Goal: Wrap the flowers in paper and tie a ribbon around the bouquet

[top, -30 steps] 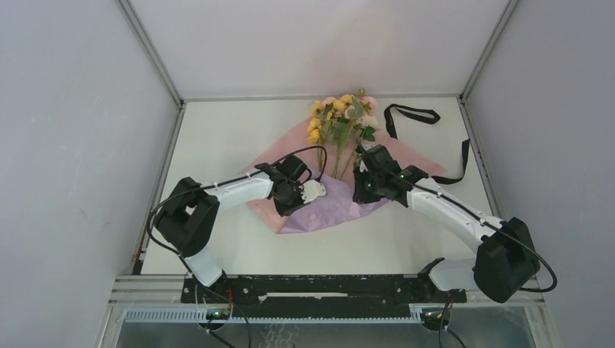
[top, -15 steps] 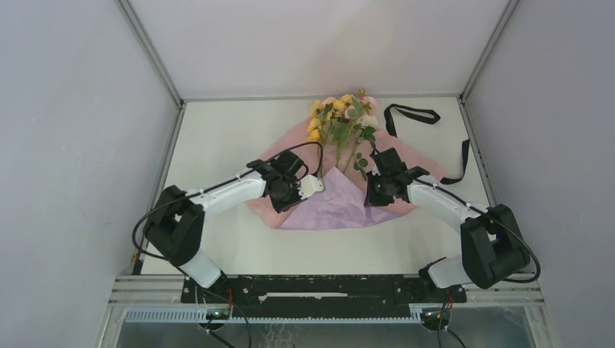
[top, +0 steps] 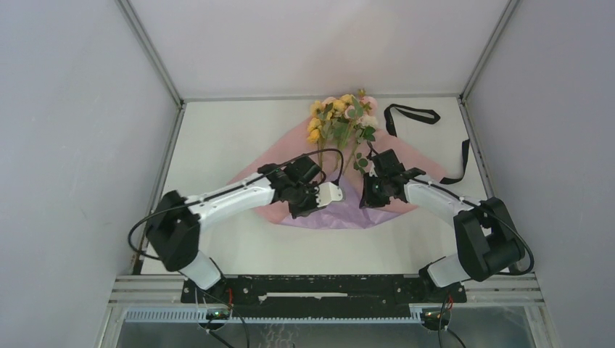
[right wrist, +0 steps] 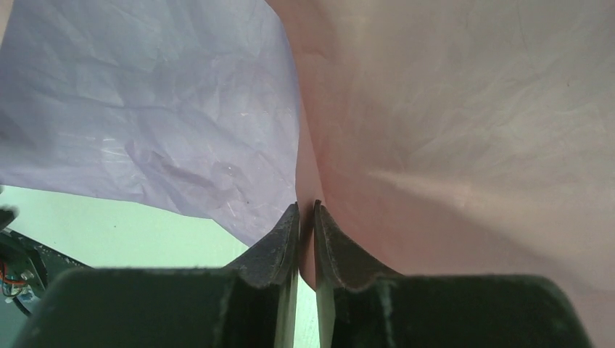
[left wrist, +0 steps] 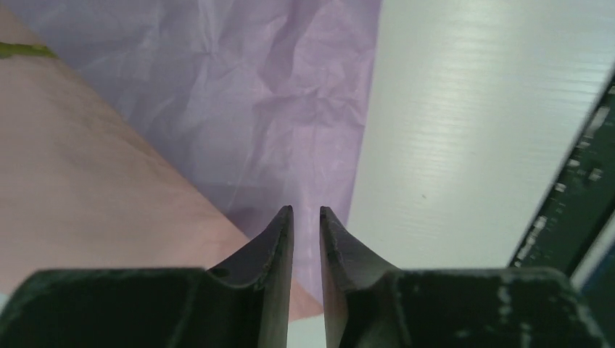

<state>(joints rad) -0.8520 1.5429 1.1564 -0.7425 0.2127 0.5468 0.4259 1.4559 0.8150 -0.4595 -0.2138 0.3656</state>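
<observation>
Next, I close my right gripper, which has its jaws around a pink fold standing up (right wrist: 307,163) beside the lilac flap, then press down the lilac flap's near edge (top: 372,220) with closed fingers.
The flowers (top: 341,119) lie with their blooms at the back and their stems running down onto the paper (top: 279,156), which is spread pink side up. Its near part is folded over and shows lilac (top: 341,214). My left gripper (top: 331,194) hovers over this lilac flap (left wrist: 239,94); in the left wrist view its jaws (left wrist: 306,210) stand a narrow slit apart with nothing between them. My right gripper (top: 365,194) is not yet shut on the pink edge of the paper (right wrist: 471,109) between its fingertips (right wrist: 306,204). The black ribbon (top: 413,113) lies at the back right, untouched.
The white table (left wrist: 471,109) runs to a black rail at the near edge (top: 326,286). Grey enclosure walls stand on the left, right and back. A second stretch of ribbon (top: 461,163) lies by the right wall.
My left gripper has moved right over the lilac flap. The right gripper stays near the stems with its jaws around the paper's edge, not yet gripping it, and the lilac flap now lies lower and flatter.
</observation>
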